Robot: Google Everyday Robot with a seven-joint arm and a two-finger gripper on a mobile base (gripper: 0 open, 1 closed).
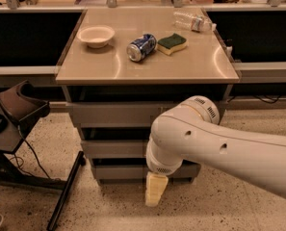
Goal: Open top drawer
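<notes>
The robot's gripper hangs in front of the bottom drawer [123, 172], too low for the top drawer, so it should go up to the top drawer's front panel [163, 111] before it pulls.
The top drawer [113, 113] is the wide grey flat panel just under the tan tabletop [104, 69]. It sits flush with the cabinet front. My white arm [214, 143] crosses in front of its right part and hides any scuff marks there. My gripper [156, 189] is the cream-coloured piece hanging from the arm's end, low down in front of the bottom drawer [118, 171] and near the floor. It is well below the top drawer.
On the tabletop lie a white bowl [96, 35], a blue can on its side [141, 47], a green-yellow sponge [171, 43] and a clear plastic bottle [194, 20]. The middle drawer [111, 148] sits below the top one. A black stand with cables [22, 107] is at the left.
</notes>
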